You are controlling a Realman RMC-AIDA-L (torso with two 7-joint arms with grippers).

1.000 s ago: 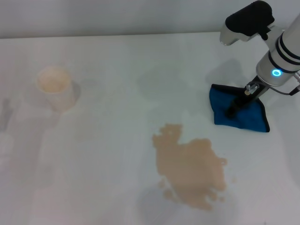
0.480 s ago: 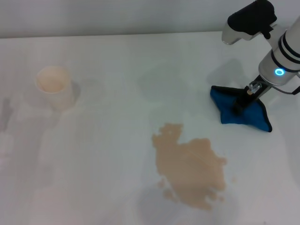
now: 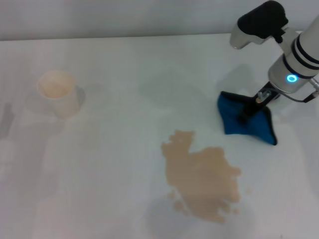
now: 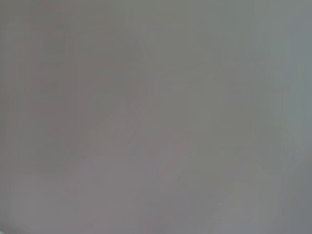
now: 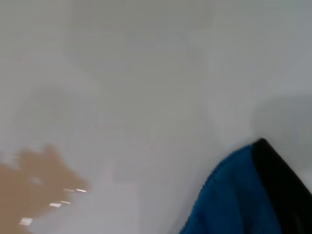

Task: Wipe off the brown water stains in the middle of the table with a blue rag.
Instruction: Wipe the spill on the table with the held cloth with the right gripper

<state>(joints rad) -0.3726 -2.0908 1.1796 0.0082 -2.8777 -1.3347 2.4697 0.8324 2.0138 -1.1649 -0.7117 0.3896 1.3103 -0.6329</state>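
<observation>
The blue rag (image 3: pixel 233 120) is clear of the brown water stains, so next my right gripper moves it back across the stains' far end (image 3: pixel 180 143) before it wipes the stains' near end.
The blue rag (image 3: pixel 247 127) lies bunched at the right of the white table (image 3: pixel 124 64). My right gripper (image 3: pixel 245 115) comes down onto its middle and is shut on it, so the cloth is pulled up into a peak. The brown water stains (image 3: pixel 202 177) spread over the table's middle front, a short way in front and left of the rag, apart from it. The right wrist view shows a corner of the rag (image 5: pixel 234 195) with its black trim and the edge of the stain (image 5: pixel 29 185). My left gripper is out of view; its wrist view shows only plain grey.
A white paper cup (image 3: pixel 58 92) stands upright at the left of the table, far from the stain. The table's far edge meets a pale wall at the back.
My right gripper has drawn the rag a little to the left, toward the stain. The rag has bunched up more. The stain and the cup have not moved.
</observation>
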